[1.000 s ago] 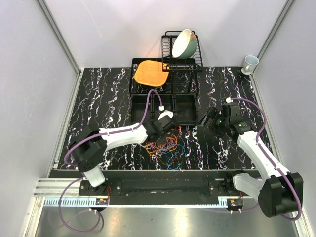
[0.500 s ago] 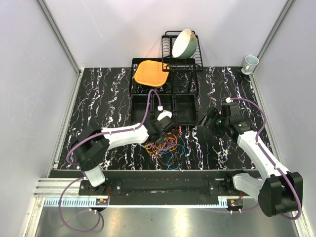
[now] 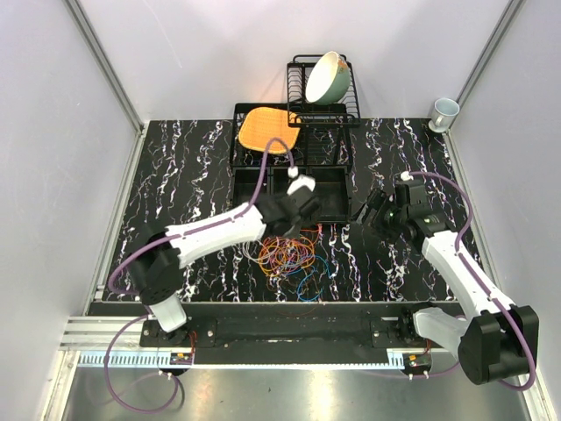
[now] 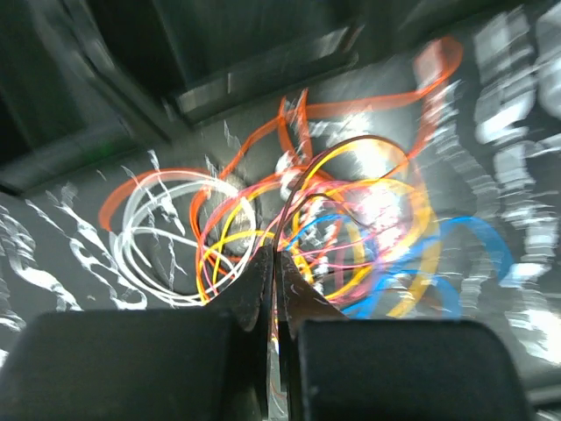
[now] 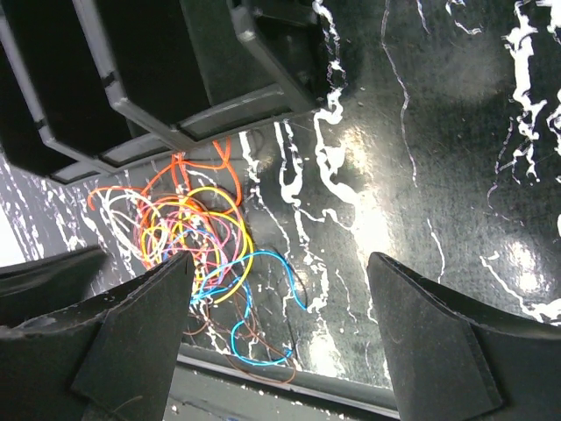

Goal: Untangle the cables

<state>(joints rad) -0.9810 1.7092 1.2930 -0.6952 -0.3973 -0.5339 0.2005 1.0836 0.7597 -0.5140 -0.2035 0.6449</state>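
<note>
Next, I raise the brown cable (image 4: 302, 181) in my left gripper and pass it to my right gripper to pull higher, since it still runs through the tangled pile (image 3: 287, 255).
The cables (image 3: 285, 255) lie in a tangled pile of orange, yellow, pink, white and blue loops on the black marbled table, just in front of the black bins. My left gripper (image 3: 301, 213) is above the pile's far edge. In the left wrist view its jaws (image 4: 274, 261) are shut on a thin brown cable that rises out of the pile (image 4: 351, 224). My right gripper (image 3: 363, 213) is open and empty, to the right of the pile and apart from it. The right wrist view shows the pile (image 5: 188, 230) past the left finger of the right gripper (image 5: 279, 257).
Black bins (image 3: 326, 207) stand directly behind the pile. A wire dish rack (image 3: 346, 118) with a green bowl (image 3: 328, 77) and an orange plate (image 3: 266, 129) is at the back. A cup (image 3: 443, 111) stands far right. A blue loop (image 3: 308, 286) lies near the front edge.
My left gripper has moved up and away toward the bins, with the wire pinched. The pile has stayed where it was. The right arm has hardly moved.
</note>
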